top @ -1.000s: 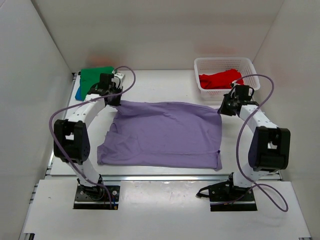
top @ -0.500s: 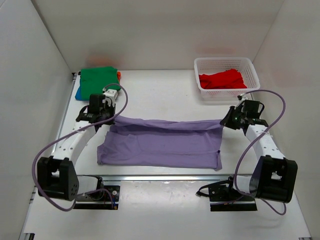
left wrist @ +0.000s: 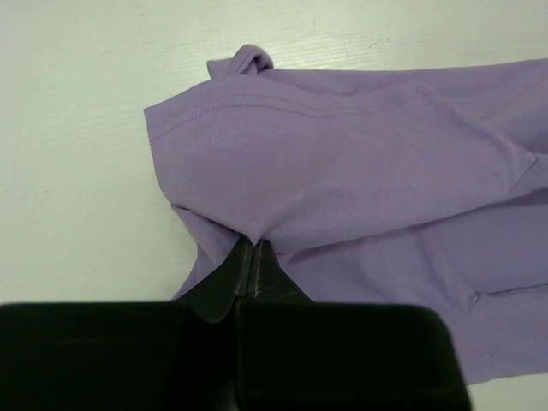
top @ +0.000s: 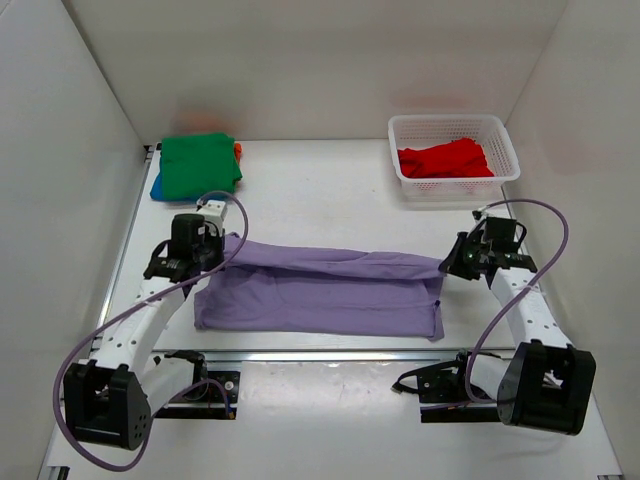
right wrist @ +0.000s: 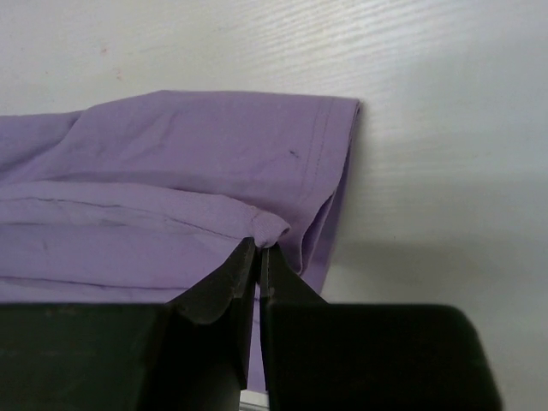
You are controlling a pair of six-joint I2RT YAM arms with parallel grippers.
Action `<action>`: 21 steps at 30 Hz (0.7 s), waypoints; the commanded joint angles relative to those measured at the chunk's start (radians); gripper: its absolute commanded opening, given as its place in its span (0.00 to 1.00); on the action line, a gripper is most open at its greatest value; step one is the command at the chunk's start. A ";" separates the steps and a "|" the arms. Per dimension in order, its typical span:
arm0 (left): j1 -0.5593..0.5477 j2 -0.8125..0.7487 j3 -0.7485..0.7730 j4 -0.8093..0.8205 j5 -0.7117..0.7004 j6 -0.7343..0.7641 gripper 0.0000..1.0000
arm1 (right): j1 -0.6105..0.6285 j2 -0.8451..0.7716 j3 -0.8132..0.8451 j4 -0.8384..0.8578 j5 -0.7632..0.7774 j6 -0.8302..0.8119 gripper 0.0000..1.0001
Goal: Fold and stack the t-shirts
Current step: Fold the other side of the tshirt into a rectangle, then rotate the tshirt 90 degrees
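Observation:
The purple t-shirt's long side (top: 318,326) runs across the table, so next I swing one end outward with my left gripper while my right gripper pulls the other end (top: 432,306) toward me.
A lavender purple t-shirt (top: 320,290) lies across the middle of the table, its far part doubled over toward the near edge. My left gripper (top: 212,252) is shut on the shirt's left folded edge (left wrist: 257,188), pinching the cloth at its tips (left wrist: 253,240). My right gripper (top: 452,262) is shut on the shirt's right folded corner (right wrist: 272,227), with the hem (right wrist: 338,171) hanging beside it. A folded green t-shirt (top: 198,164) lies on a blue one (top: 158,186) at the back left, with a bit of orange (top: 239,150) showing behind. A red t-shirt (top: 443,160) sits in the basket.
The white mesh basket (top: 503,150) stands at the back right corner. White walls close in the table on the left, right and back. The table's near edge runs along a metal rail (top: 320,354) just in front of the shirt.
Both grippers have carried the purple shirt's far edge toward the near side, from the back of the shirt to about its middle, doubling the cloth over itself. Both arms have drawn back.

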 commanded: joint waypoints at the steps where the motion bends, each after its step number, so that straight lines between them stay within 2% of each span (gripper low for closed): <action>1: 0.011 -0.051 -0.042 -0.006 -0.065 -0.034 0.00 | 0.000 -0.068 -0.020 -0.042 0.023 0.017 0.00; 3: 0.008 -0.056 -0.055 -0.012 -0.091 -0.057 0.00 | 0.012 -0.111 -0.028 -0.062 0.028 0.035 0.01; 4: 0.006 -0.064 -0.072 -0.013 -0.099 -0.062 0.07 | 0.018 -0.138 -0.043 -0.071 0.033 0.052 0.07; 8: 0.017 -0.100 -0.091 -0.015 -0.123 -0.096 0.18 | 0.029 -0.227 -0.057 -0.105 0.080 0.086 0.35; 10: 0.022 -0.119 -0.089 -0.019 -0.128 -0.106 0.39 | 0.017 -0.247 -0.051 -0.115 0.089 0.088 0.41; 12: 0.023 -0.123 -0.082 -0.027 -0.129 -0.111 0.41 | -0.012 -0.247 -0.048 -0.119 0.082 0.069 0.43; 15: 0.022 -0.127 -0.057 -0.047 -0.140 -0.119 0.49 | -0.006 -0.225 -0.020 -0.102 0.079 0.051 0.42; 18: 0.020 -0.131 -0.014 -0.081 -0.116 -0.117 0.50 | 0.038 -0.160 0.001 -0.053 0.044 0.004 0.40; 19: 0.006 -0.125 -0.008 -0.087 -0.106 -0.137 0.49 | 0.050 -0.143 0.010 -0.036 0.030 -0.007 0.36; 20: -0.007 -0.122 0.003 -0.090 -0.085 -0.139 0.48 | 0.070 -0.101 0.021 -0.025 0.021 -0.018 0.24; 21: -0.027 -0.114 0.003 -0.082 -0.064 -0.167 0.46 | 0.084 -0.050 0.026 -0.004 -0.019 -0.042 0.17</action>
